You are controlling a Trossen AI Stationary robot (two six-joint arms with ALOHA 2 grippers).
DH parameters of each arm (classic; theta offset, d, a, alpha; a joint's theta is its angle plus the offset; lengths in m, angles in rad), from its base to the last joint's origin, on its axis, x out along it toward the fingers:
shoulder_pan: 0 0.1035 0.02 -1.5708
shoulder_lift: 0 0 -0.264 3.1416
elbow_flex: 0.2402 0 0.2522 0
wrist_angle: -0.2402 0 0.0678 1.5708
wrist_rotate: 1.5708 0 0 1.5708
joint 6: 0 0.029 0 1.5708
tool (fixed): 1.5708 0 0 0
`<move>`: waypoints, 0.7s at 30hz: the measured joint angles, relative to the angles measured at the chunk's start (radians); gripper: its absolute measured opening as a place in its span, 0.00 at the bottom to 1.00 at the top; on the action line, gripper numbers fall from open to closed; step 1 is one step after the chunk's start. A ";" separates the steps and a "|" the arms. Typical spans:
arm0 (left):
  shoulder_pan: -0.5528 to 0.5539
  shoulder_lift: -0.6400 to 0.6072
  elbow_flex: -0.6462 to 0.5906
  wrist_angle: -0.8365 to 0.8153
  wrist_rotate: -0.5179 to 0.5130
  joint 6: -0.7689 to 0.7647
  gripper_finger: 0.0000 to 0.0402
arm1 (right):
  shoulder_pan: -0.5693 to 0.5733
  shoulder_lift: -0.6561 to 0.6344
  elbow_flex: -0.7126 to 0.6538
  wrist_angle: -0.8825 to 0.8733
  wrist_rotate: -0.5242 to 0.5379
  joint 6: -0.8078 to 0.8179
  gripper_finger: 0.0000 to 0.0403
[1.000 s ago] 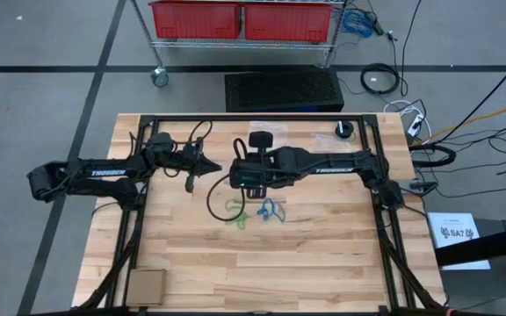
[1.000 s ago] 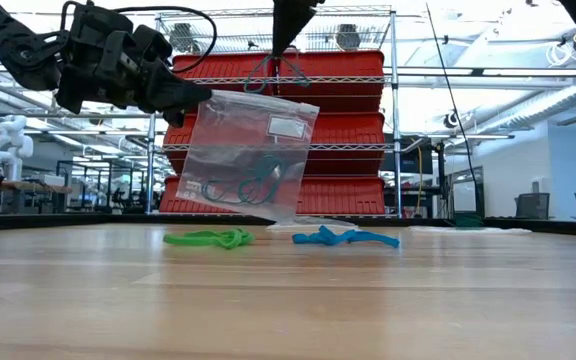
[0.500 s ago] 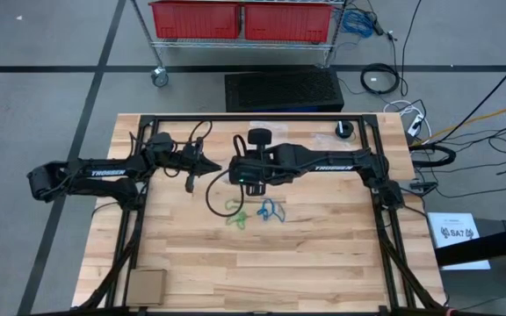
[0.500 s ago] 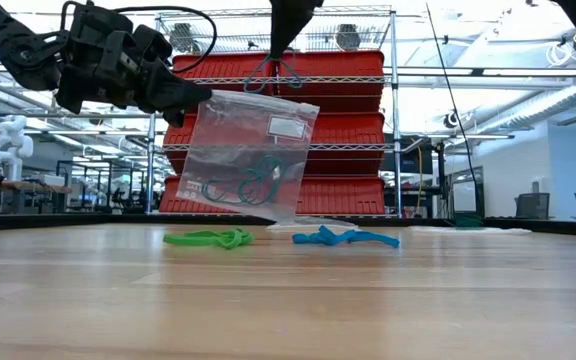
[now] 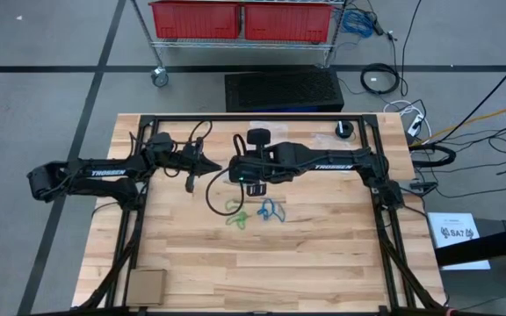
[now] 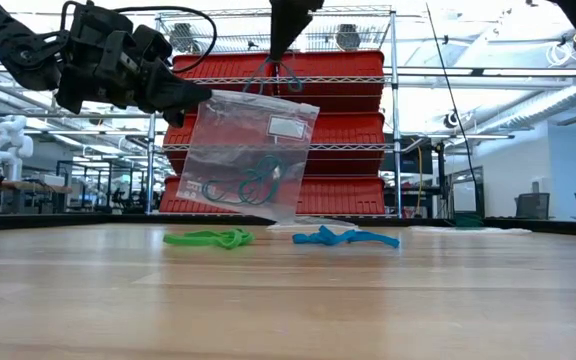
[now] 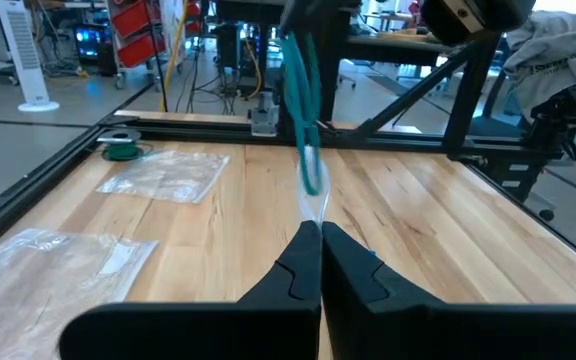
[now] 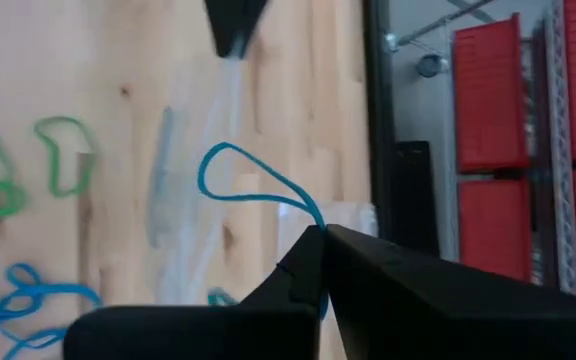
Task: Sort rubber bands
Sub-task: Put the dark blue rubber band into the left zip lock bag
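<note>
The robot's right gripper should keep going down until the teal-blue rubber band's loop, which dangles over the clear bag's opening, sits inside, and then let go.
A clear plastic bag hangs from my left gripper, which is shut on it; several dark and teal rubber bands lie in its bottom. Just above the bag's mouth, my right gripper is shut on a teal-blue rubber band, whose loop dangles from the fingertips. Green rubber bands and blue rubber bands lie loose on the wooden table, in front of the bag. From above they show as green rubber bands and blue rubber bands. My left gripper pinches the bag's top edge between its two fingertips, near the upper corner. The fingers come level from the table's left. The bag hangs below them, slightly tilted; whether its lower edge rests on the table I cannot tell. My right gripper pinches one end of the teal-blue band between its two fingertips, slanting down from above. The rest of the loop hangs slack and clear over the bag's mouth.
Two more clear bags lie flat on the table's far part, near a small green roll. A cardboard piece sits at the near left corner. The black frame borders the table.
</note>
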 joint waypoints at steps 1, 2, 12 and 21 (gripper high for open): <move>0.000 0.000 0.000 0.000 0.000 0.000 0.00 | 0.000 0.001 -0.006 0.011 -0.011 -0.004 0.00; 0.000 0.000 0.000 0.000 0.000 0.000 0.00 | 0.000 0.001 -0.010 0.017 -0.025 -0.007 0.00; -0.005 0.000 0.000 0.003 0.000 -0.009 0.00 | -0.025 0.005 -0.103 0.134 -0.137 -0.034 0.00; -0.032 0.000 0.006 0.008 0.000 -0.002 0.00 | -0.071 0.005 -0.120 0.210 -0.288 -0.041 0.00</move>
